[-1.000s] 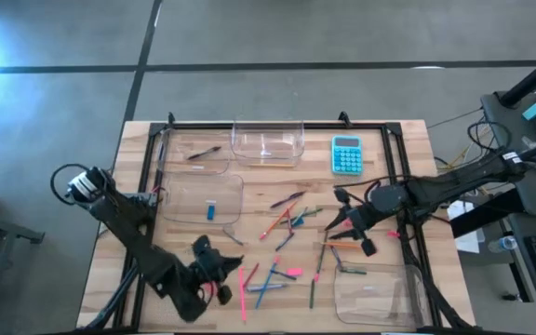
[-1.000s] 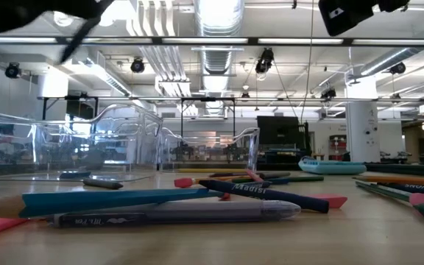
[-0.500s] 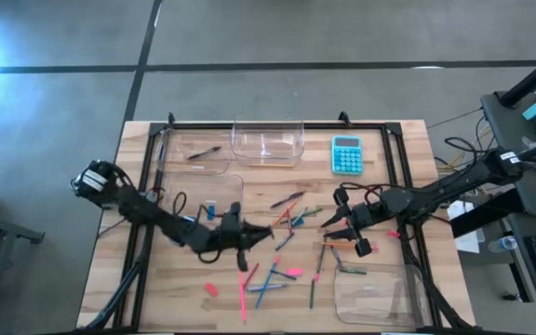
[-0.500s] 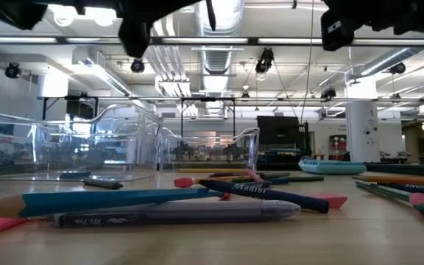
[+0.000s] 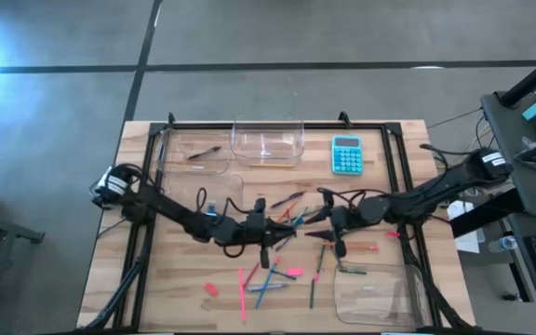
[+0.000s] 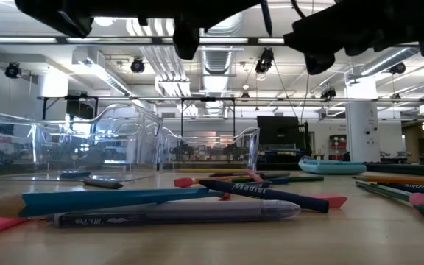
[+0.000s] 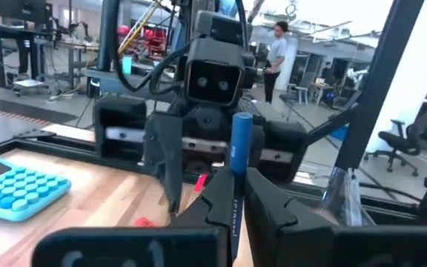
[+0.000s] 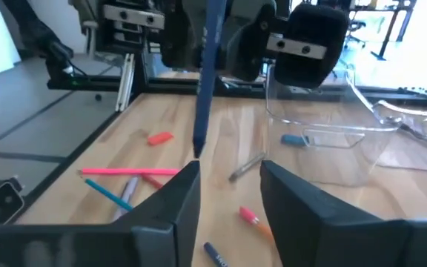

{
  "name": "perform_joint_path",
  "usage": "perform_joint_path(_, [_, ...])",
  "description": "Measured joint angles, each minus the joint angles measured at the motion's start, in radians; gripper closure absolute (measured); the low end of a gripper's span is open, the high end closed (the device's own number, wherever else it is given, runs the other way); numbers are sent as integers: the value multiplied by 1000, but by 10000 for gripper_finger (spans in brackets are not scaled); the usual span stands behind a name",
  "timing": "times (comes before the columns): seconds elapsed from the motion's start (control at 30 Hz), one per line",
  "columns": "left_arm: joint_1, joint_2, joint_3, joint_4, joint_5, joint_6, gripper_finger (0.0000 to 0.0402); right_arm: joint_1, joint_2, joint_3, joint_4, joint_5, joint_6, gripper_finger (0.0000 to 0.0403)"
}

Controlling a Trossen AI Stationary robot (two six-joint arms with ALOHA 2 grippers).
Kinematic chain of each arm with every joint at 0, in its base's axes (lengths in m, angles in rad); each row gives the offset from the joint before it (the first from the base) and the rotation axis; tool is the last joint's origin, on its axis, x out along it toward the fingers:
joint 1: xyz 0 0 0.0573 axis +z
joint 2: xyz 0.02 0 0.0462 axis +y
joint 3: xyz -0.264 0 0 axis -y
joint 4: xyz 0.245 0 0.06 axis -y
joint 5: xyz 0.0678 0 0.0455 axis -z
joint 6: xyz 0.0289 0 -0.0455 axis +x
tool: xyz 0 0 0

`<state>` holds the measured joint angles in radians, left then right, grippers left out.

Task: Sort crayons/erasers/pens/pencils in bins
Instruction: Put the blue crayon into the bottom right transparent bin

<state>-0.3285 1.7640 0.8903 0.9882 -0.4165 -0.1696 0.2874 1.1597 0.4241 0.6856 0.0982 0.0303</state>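
The robot's right gripper should take the crayon's lower end (image 8: 202, 122) from the left gripper, because the clear bin for the blue crayon (image 5: 377, 296) is on the right gripper's side.
A blue pencil (image 7: 240, 148) stands upright above the middle of the table, with my left gripper (image 5: 270, 231) shut on it. Its pointed lower end (image 8: 198, 144) hangs in front of my right gripper (image 8: 230, 194). That gripper (image 5: 327, 223) faces the left one from the right, open, with nothing between its fingers. Crayons, pens and pencils (image 5: 282, 270) lie loose on the wood, along with pink erasers (image 5: 210, 289) (image 8: 159, 138). A blue eraser (image 8: 293, 139) lies in a clear bin (image 5: 214, 191). Other bins stand far left (image 5: 194, 154), far middle (image 5: 268, 141) and near right (image 5: 380, 293). My left gripper pinches the blue pencil's shaft (image 7: 237, 174) between its two fingers, about mid-length. The fingers lie level, coming from the table's left, across the pencil. The pencil stands upright and clear of the table, its flat end (image 7: 242, 120) up and its point down.
A turquoise calculator (image 5: 346, 154) lies at the far right. A dark metal frame (image 5: 277, 125) runs round the table's far and side edges. In the low view a teal pencil (image 6: 101, 200) and a grey pen (image 6: 175, 212) lie closest. A person (image 7: 279, 52) stands in the room beyond.
My left gripper has carried the blue pencil from the table's near left toward its middle, going right and toward the far edge, and has turned from pointing down to level. My right gripper has gone left toward it and sunk a little.
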Motion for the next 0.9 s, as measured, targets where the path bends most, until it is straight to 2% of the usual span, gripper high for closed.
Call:
perform_joint_path(0.27, [4,13,8,-41,-2,-5,401,0,111,86,1,0,10,197])
perform_joint_path(0.47, [4,17,8,-38,-3,-5,401,0,189,134,9,0,-7,193])
perform_joint_path(0.63, [4,17,6,-41,-3,-6,401,0,216,152,7,0,-23,235])
perform_joint_path(0.9, [3,17,3,-55,-4,-7,401,2,172,137,6,-2,7,356])
